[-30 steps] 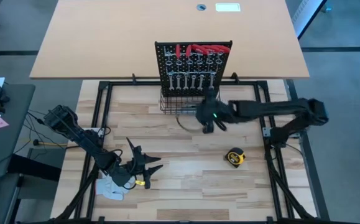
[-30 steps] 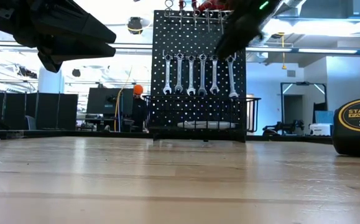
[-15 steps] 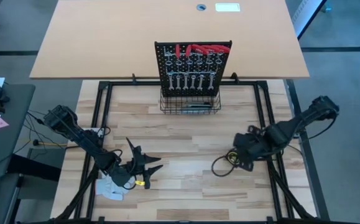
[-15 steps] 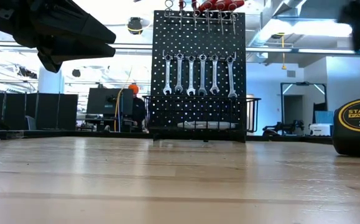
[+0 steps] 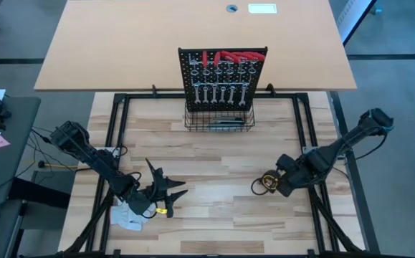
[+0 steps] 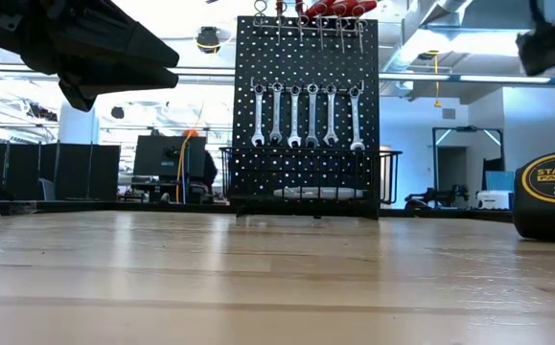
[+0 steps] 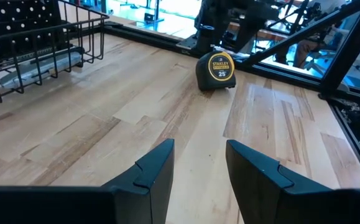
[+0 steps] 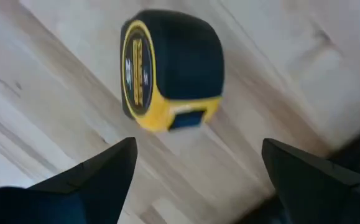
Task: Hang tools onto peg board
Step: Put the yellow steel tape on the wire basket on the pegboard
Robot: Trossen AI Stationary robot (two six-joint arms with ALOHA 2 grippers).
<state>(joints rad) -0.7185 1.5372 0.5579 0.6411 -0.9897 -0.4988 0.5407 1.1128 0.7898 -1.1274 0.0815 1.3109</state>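
Observation:
The tape measure's visible side (image 8: pixel 175 70) has a flat round label (image 8: pixel 138 73) on it, so I should expect to find a black clip on its hidden side when I pick it up.
The yellow-black tape measure (image 8: pixel 167 68) stands on its edge on the wooden table, near the right side (image 5: pixel 267 182). My right gripper (image 8: pixel 195 174) hovers just above it, open wide, touching nothing. My left gripper (image 7: pixel 198 168) is open and empty at the near left (image 5: pixel 168 190). The black peg board (image 5: pixel 221 72) stands upright at the far middle. Several silver wrenches (image 6: pixel 306 115) hang from its hooks, with red-handled tools (image 6: pixel 330 8) on the top row. A grey tool (image 6: pixel 317 192) lies in the wire basket (image 5: pixel 218 118) at its base.
White gloves (image 5: pixel 128 215) lie at the near left beside my left arm. A black frame (image 5: pixel 315 143) runs along the table's sides. Bare wood lies between the basket and both grippers.
My right gripper has swung away from the peg board's basket toward the table's near right and has come down over the tape measure, and is still moving. The tape measure has not moved.

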